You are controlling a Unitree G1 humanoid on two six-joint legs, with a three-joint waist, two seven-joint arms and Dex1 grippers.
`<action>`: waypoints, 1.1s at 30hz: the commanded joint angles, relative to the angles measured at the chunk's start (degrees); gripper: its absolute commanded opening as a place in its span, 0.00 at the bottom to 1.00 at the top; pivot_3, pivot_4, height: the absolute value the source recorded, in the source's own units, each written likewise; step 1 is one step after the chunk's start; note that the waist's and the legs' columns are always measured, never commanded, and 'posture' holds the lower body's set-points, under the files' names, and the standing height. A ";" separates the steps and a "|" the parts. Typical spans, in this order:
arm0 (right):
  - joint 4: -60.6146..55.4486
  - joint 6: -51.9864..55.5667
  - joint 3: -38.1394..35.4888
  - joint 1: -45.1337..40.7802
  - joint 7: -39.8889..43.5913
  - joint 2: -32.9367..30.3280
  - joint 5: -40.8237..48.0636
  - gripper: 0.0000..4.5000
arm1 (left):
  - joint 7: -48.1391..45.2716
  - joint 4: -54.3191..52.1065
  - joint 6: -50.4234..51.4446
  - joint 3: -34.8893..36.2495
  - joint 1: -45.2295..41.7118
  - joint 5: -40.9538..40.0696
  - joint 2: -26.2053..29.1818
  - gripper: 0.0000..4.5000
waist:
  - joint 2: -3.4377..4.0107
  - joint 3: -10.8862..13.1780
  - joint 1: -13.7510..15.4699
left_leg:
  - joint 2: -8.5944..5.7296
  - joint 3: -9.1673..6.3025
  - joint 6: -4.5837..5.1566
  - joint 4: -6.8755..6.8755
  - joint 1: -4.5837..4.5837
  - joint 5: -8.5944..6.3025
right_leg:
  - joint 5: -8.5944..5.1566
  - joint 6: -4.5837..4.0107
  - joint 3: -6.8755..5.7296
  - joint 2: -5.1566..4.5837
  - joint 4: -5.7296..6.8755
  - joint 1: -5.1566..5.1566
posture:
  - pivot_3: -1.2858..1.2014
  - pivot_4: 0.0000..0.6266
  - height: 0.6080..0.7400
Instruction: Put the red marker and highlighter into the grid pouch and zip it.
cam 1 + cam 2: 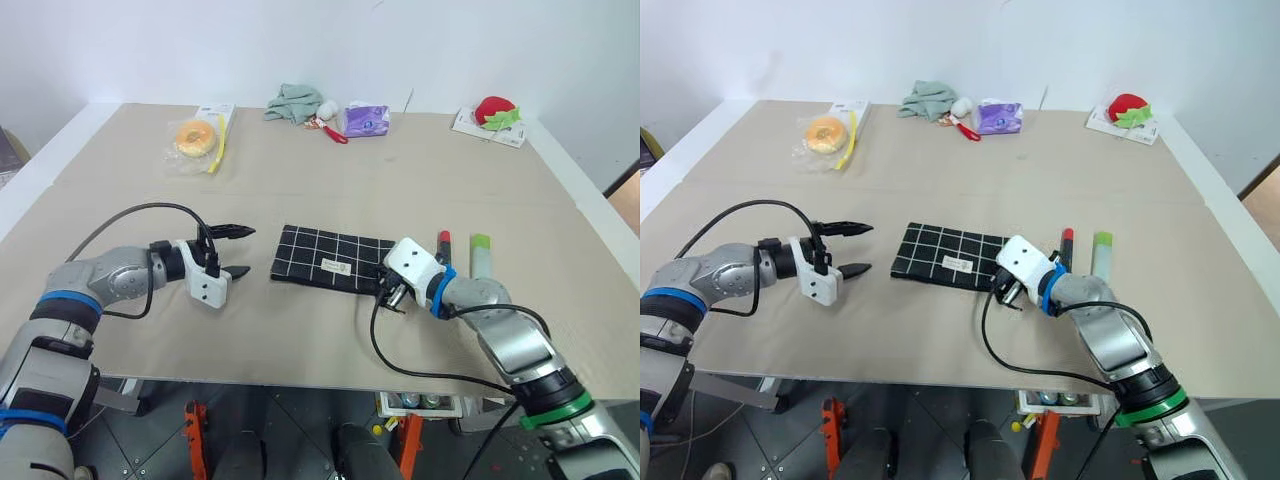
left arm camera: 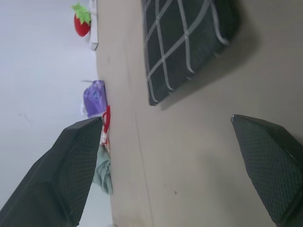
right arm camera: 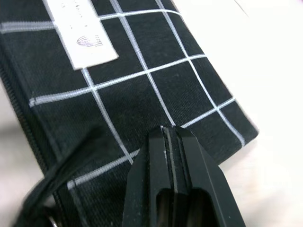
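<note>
The grid pouch (image 1: 328, 260) is lying smooth with straight edges (image 1: 338, 234), so when I raise its zipper edge, the pouch will rise edgewise and stay stretched out.
The grid pouch (image 1: 330, 258) lies flat at mid-table, black with white lines and a small white label (image 3: 83, 40). My right gripper (image 1: 386, 283) is shut, its tips over the pouch's right end (image 3: 142, 80); nothing shows between them. A dark cord (image 3: 52, 189) runs beside them at the zipper edge. The red marker (image 1: 443, 243) and the green-capped highlighter (image 1: 480, 255) lie side by side on the table just right of the pouch, beyond my right wrist. My left gripper (image 1: 248, 251) is open and level, a short gap left of the pouch's left end (image 2: 189, 42), holding nothing.
Along the far edge sit a bagged doughnut (image 1: 193, 138), a green cloth (image 1: 293, 103), a red-handled item (image 1: 335, 132), a purple packet (image 1: 367, 120) and a strawberry plush (image 1: 495, 112). The table's front edge (image 1: 300, 380) runs just below both arms.
</note>
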 commanded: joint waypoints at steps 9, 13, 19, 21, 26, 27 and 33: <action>11.27 -18.60 0.58 -3.87 6.10 -0.50 -7.14 0.00 | 18.92 -1.43 -3.41 -7.97 -3.23 10.70 -0.18 1.00 | -0.02 0.00 -0.03 | 0.00 0.01 0.06 0.05 0.17 0.04 | 0.12 0.02 0.00 0.00 -0.01 0.18 | 0.52 0.24 0.99; 12.30 -20.53 0.33 -4.55 7.92 0.34 -7.54 0.00 | 25.56 -0.81 -1.71 -11.73 -4.24 15.38 -1.15 1.00 | -0.02 -0.01 -0.05 | 0.01 0.01 0.07 0.04 0.17 0.04 | 0.12 0.02 0.00 0.01 -0.01 0.18 | 0.52 0.24 0.99; 12.02 -21.27 -0.16 -4.27 9.09 1.55 -8.00 0.00 | 34.13 4.22 2.31 -18.34 -9.20 21.16 -4.54 1.00 | -0.02 -0.01 -0.06 | -0.01 0.00 0.07 0.04 0.29 0.04 | 0.12 0.03 0.00 0.01 -0.04 0.31 | 0.52 0.24 0.99; 11.69 -21.18 -0.36 -4.10 9.41 1.80 -8.07 0.00 | 36.10 6.17 3.12 -20.27 -10.71 22.23 -5.58 1.00 | -0.02 -0.01 -0.06 | -0.01 0.00 0.07 0.04 0.34 0.04 | 0.11 0.04 0.01 0.01 -0.04 0.36 | 0.52 0.24 0.99; 10.95 -20.73 -0.84 -3.52 9.49 1.83 -8.44 0.00 | 39.57 10.43 4.53 -24.18 -13.41 23.32 -8.09 1.00 | -0.02 -0.01 -0.05 | -0.01 0.00 0.07 0.04 0.38 0.04 | 0.11 0.04 0.01 0.01 -0.04 0.39 | 0.52 0.24 0.99; 10.51 -20.46 -1.07 -3.20 9.45 1.67 -8.48 0.00 | 40.01 11.20 4.57 -24.97 -13.83 23.36 -9.19 1.00 | -0.02 -0.01 -0.05 | -0.01 0.00 0.07 0.04 0.38 0.04 | 0.11 0.05 0.01 0.01 -0.04 0.39 | 0.52 0.24 0.99; 8.59 -19.09 -2.03 -2.02 9.58 1.85 -8.92 0.00 | 41.19 14.16 4.12 -27.98 -15.22 22.84 -12.24 0.94 | -0.01 -0.02 0.09 | -0.07 0.00 0.07 0.04 0.38 0.04 | 0.09 0.08 0.01 -0.03 -0.06 0.44 | 0.52 0.24 0.99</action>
